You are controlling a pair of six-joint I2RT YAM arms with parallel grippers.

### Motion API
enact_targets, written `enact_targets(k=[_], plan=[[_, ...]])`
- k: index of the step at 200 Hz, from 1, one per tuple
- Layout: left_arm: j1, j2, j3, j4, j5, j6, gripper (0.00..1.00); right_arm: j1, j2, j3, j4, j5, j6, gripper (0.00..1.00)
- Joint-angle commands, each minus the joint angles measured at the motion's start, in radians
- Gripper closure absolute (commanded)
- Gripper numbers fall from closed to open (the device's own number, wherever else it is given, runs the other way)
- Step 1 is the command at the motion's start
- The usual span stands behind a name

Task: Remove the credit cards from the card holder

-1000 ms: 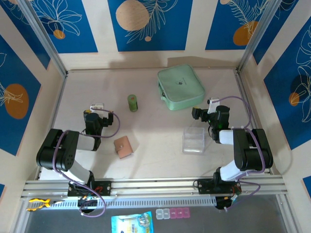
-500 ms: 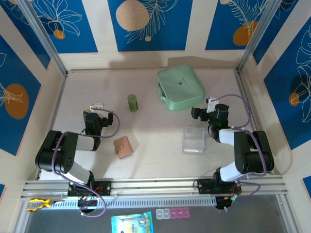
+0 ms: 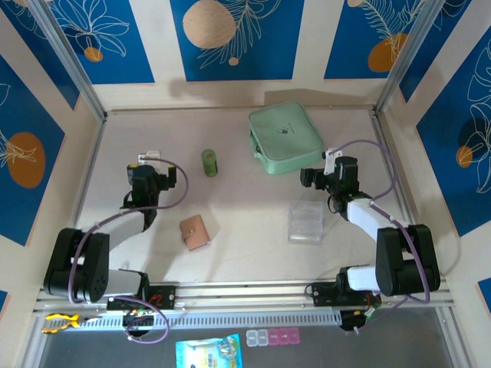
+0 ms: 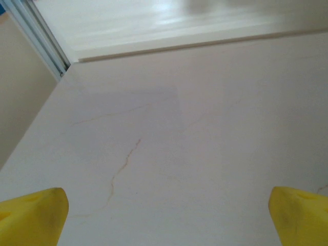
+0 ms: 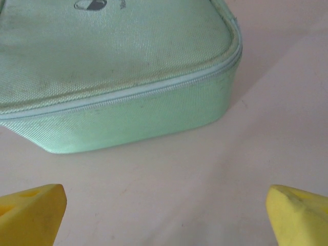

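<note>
The clear plastic box (image 3: 305,223) is clear of the mint-green case, so my open right gripper should keep moving toward the box's side (image 3: 322,213) until its fingers are on both sides of it.
The card holder (image 3: 194,231) is a small pinkish-tan wallet lying shut on the table, left of centre. The credit cards are hidden from view. My left gripper (image 3: 150,165) hovers up and to the left of the wallet, well apart from it. In the left wrist view its jaws (image 4: 166,218) stand wide open over bare table, with a yellow fingertip (image 4: 33,215) in each bottom corner. My right gripper (image 3: 330,167) is at the right of the table and faces a mint-green case. It (image 5: 164,215) is open too, with nothing between its fingers.
The mint-green zip case (image 3: 285,138) (image 5: 113,66) lies at the back right, just beyond the right gripper. A clear plastic box (image 3: 305,221) stands below that gripper. A small green cylinder (image 3: 209,162) stands upright near the middle. Walls enclose the table on three sides.
Both arms have stretched out from their bases. The left gripper moved farther up the table, and the right gripper edged toward the mint-green case. The wallet has not moved.
</note>
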Motion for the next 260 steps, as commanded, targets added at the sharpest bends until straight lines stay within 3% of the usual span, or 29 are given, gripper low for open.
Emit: enact_targets(k=[1,26,68,102,125,206,260], plan=[[-0.009,-0.066,0.081,-0.269,-0.018,-0.078,0.00,0.008,-0.052,0.054,-0.236,-0.009,0.058,0.00],[-0.010,-0.108,0.158,-0.489,-0.010,-0.220,0.00,0.013,-0.080,0.094,-0.399,-0.037,0.139,0.02],[-0.009,-0.112,0.353,-0.886,0.159,-0.354,0.00,0.030,-0.131,0.129,-0.591,-0.075,0.219,0.04],[-0.009,-0.124,0.446,-1.049,0.366,-0.375,0.00,0.033,-0.190,0.145,-0.709,-0.029,0.267,0.06],[-0.009,-0.118,0.493,-1.142,0.405,-0.347,0.00,0.032,-0.230,0.128,-0.742,-0.003,0.284,0.09],[-0.009,-0.165,0.438,-1.096,0.389,-0.185,0.00,0.019,-0.216,0.128,-0.843,0.032,0.336,0.21],[-0.009,-0.173,0.433,-1.111,0.337,-0.159,0.00,0.014,-0.138,0.160,-0.853,0.024,0.313,0.48]])
